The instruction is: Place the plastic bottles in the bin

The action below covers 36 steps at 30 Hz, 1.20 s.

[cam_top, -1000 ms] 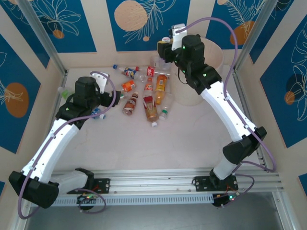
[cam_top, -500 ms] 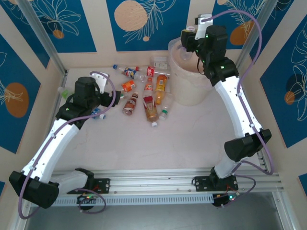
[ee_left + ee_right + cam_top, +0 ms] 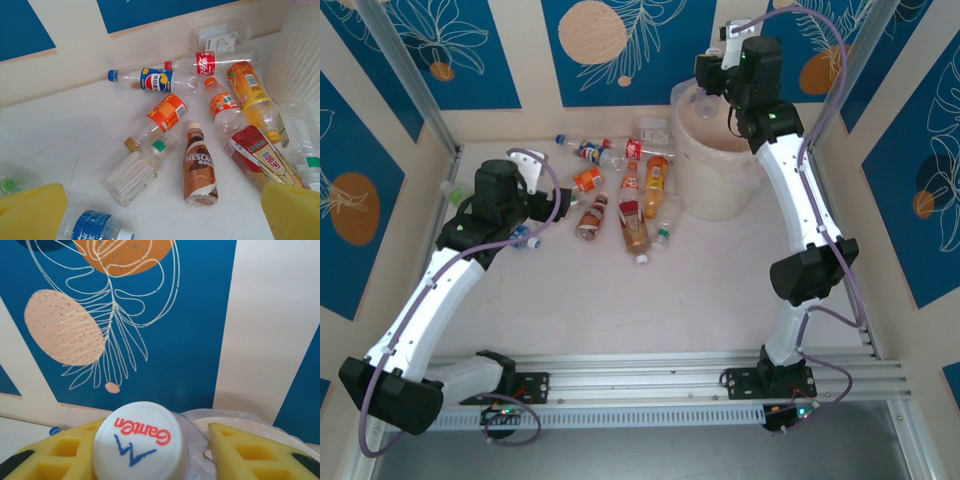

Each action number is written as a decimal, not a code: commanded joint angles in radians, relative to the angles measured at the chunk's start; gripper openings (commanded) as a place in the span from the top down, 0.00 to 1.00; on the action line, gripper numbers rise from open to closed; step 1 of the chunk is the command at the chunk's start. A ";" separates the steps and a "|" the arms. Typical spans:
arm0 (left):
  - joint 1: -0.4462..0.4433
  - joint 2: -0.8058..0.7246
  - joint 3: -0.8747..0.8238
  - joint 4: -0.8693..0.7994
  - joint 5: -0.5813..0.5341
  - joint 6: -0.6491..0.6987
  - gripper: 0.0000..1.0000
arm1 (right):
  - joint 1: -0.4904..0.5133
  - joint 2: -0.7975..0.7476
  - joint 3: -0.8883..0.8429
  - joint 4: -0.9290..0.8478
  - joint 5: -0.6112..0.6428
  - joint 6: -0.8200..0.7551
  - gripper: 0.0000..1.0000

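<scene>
Next, my right gripper pulls back the clear bottle it holds high by the bin's far rim (image 3: pixel 685 88), then lowers it into the bin's opening (image 3: pixel 716 130) before letting go.
Several plastic bottles lie scattered on the white table: a blue-label one (image 3: pixel 156 80), a red-label one (image 3: pixel 204 63), an orange-label one (image 3: pixel 167 112), a brown Nescafe one (image 3: pixel 200 167) and a clear one with a green label (image 3: pixel 135 172). The bottles (image 3: pixel 630 200) sit left of the cream-white bin (image 3: pixel 720 185). My left gripper (image 3: pixel 165 220) hovers open above the near side of the bottles, nothing between its yellow fingers (image 3: pixel 30 212). My right gripper (image 3: pixel 708 92) is over the bin's far rim, shut on a clear bottle with a white cap (image 3: pixel 140 442).
Another bottle with a blue label (image 3: pixel 95 227) lies just under the left gripper. The bin wall (image 3: pixel 297 55) rises at the right of the left wrist view. Blue-and-cream patterned walls close in the table at the back and sides.
The right arm has swung right with the clear bottle, from above the scattered bottles to over the bin. The left arm has not moved.
</scene>
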 commanded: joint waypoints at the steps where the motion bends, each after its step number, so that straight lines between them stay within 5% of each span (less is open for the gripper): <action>1: 0.014 -0.023 -0.009 0.020 0.012 0.002 0.00 | -0.014 0.027 0.089 -0.025 -0.017 -0.022 1.00; 19: 0.027 0.002 -0.026 0.045 0.040 -0.009 0.00 | 0.021 0.122 0.180 -0.031 0.079 -0.109 1.00; 36: 0.058 -0.020 -0.055 0.036 0.043 0.019 0.00 | 0.081 0.123 0.025 0.072 0.257 -0.116 1.00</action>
